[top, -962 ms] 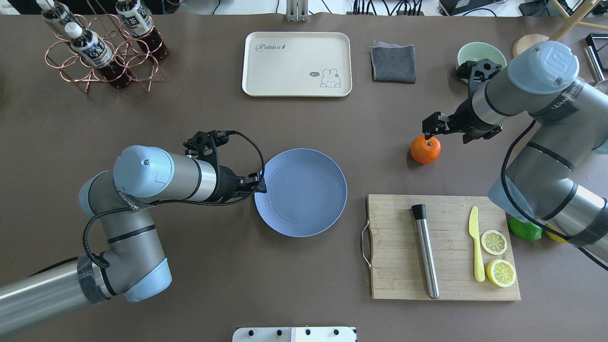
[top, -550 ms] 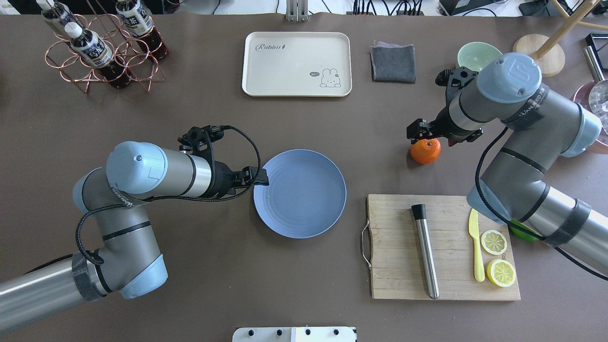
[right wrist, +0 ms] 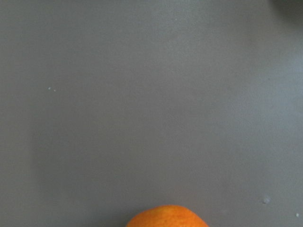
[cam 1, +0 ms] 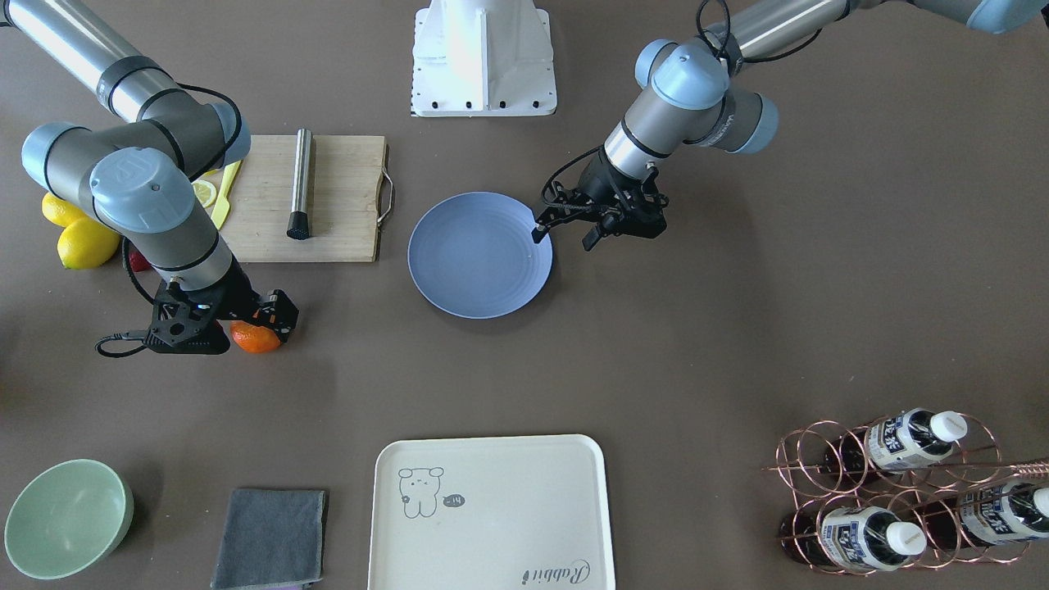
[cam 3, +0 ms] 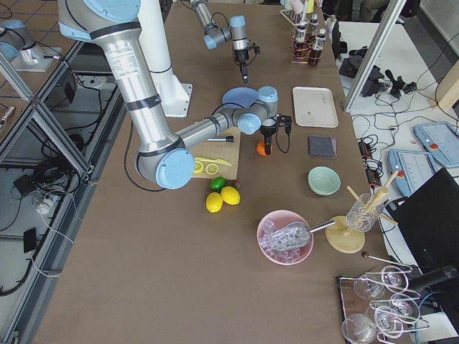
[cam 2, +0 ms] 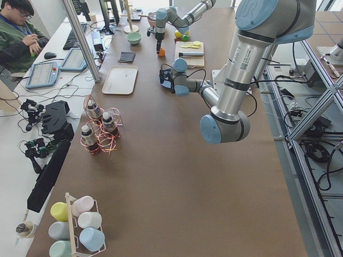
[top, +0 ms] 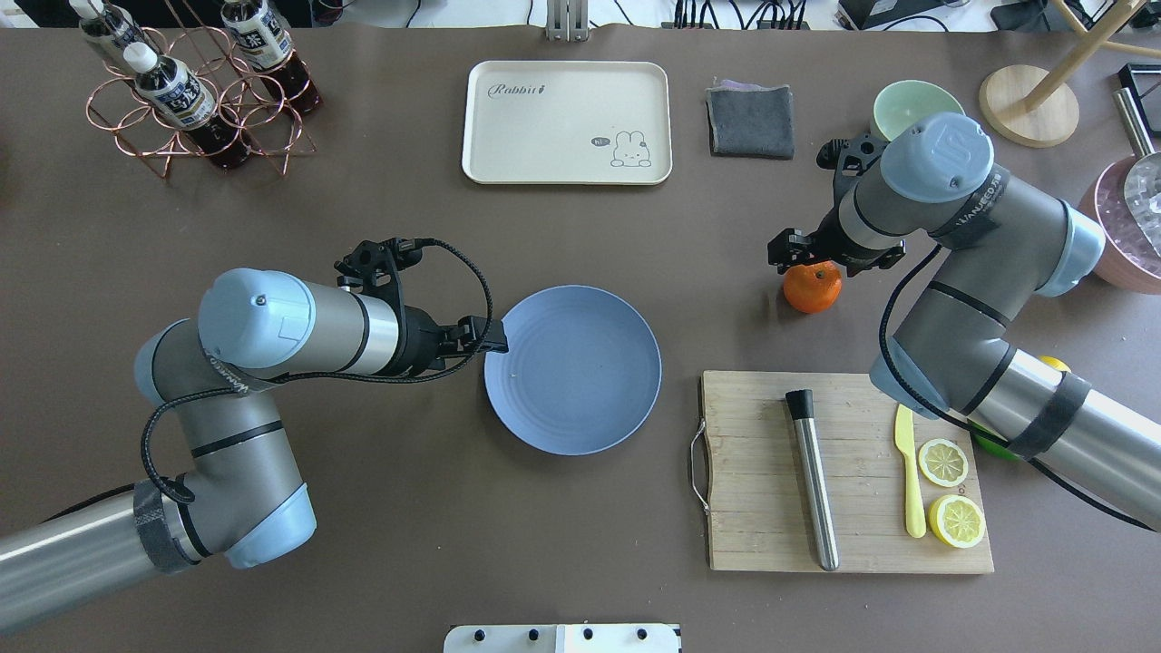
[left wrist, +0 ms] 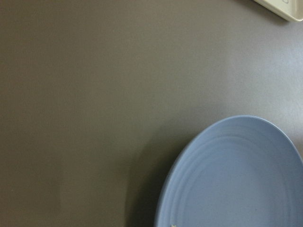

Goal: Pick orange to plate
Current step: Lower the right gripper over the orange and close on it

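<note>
Next, my left gripper backs clear, as it hangs over the blue plate's rim, while my right gripper takes the orange and carries it onto the plate.
The orange rests on the brown table right of centre, also in the front view and at the bottom edge of the right wrist view. My right gripper hangs open just over it, with one finger down beside the fruit; I cannot tell whether it touches. The blue plate lies empty in the middle of the table. Over its left rim my left gripper hovers open, its two fingers apart in the front view. The left wrist view shows part of the plate.
A wooden cutting board with a steel muddler, a yellow knife and lemon halves lies near the orange. At the back stand a cream tray, grey cloth, green bowl and bottle rack.
My right arm has come down, lowering its open gripper at the orange with only a small sideways shift. The left gripper has crept slightly back and to the left. Orange and plate have not moved.
</note>
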Tool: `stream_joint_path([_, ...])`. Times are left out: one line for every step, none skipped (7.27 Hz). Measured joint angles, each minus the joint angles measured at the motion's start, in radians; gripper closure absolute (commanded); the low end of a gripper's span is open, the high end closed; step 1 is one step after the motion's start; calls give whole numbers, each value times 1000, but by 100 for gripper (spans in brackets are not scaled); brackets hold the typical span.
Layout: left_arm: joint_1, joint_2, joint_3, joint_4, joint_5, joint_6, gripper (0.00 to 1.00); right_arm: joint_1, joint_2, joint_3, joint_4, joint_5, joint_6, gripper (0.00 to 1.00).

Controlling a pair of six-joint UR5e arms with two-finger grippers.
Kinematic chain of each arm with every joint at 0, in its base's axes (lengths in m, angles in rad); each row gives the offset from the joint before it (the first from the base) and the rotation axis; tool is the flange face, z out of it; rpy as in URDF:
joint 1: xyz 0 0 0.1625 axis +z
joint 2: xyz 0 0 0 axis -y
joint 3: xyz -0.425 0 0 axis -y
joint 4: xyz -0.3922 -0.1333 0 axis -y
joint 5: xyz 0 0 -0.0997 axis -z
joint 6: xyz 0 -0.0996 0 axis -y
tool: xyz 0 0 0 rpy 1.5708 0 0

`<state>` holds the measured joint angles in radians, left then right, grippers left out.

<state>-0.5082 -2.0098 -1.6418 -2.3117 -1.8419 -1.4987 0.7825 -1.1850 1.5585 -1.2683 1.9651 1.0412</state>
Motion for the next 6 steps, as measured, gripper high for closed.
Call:
stream_joint_path([0,-1,0,0,0,0,2,-5,-4,-3,2,0,2,0])
stream_joint_path([-1,-1,0,0,0,0,2,-13,-6,-1,3,0,12,0])
stream_joint_path([-4,0,0,0,0,0,2,-23,-7,4,4,0,35,18])
stream_joint_path([-8,0,0,0,0,1,2,-32,-5,10,4,0,56,49])
stream_joint_path([-10,1,0,0,0,1,2,-39,-1,14,4,-1,66,74])
stream_joint_path([-11,1,1,0,0,1,2,-42,2,13,4,-1,68,100])
